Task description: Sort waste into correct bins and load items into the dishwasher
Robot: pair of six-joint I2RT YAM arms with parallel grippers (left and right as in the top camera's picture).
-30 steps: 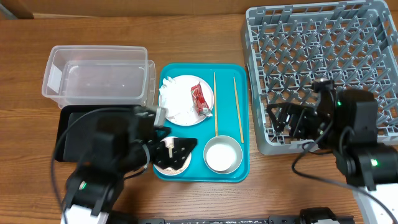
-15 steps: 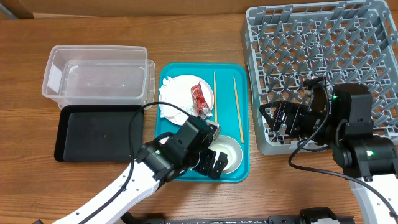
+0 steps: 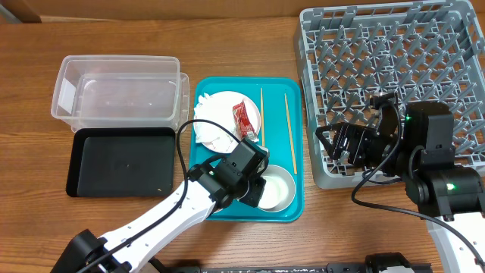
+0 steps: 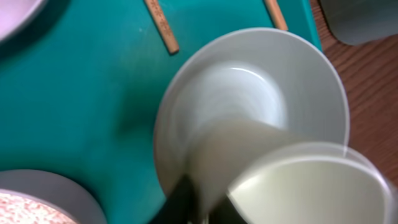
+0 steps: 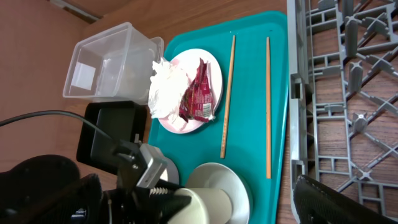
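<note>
The robot's left gripper has hold of the white cup, but the grey dish rack (image 3: 386,68) lies under its right gripper, so the robot should raise the cup (image 3: 270,195) and pass it across.
On the teal tray, my left gripper (image 3: 256,189) (image 4: 199,208) has its fingers shut on the near rim of the pale cup in the bowl (image 3: 279,189) (image 4: 249,93) (image 5: 221,180). Beside the bowl sits the small bowl (image 4: 37,199) holding rice grains. The large plate (image 3: 216,102) carries the crumpled napkin (image 3: 208,125) (image 5: 166,81) and the red packet (image 3: 242,120) (image 5: 199,93). Two chopsticks (image 3: 262,129) (image 3: 289,133) lie to its right. My right gripper (image 3: 345,145) (image 5: 196,186) hangs open and empty over the front left corner of the grey dish rack (image 3: 394,76) (image 5: 348,93).
The clear tub (image 3: 114,95) stands at the back left with the black tray (image 3: 121,161) in front of it, both left of the teal tray (image 3: 276,98). The left arm's cable loops over the teal tray's left edge.
My left arm swung right from above the black tray and small bowl to the bowl, and its fingers closed on the rim of the cup in it. The right arm shifted slightly, then held still.
</note>
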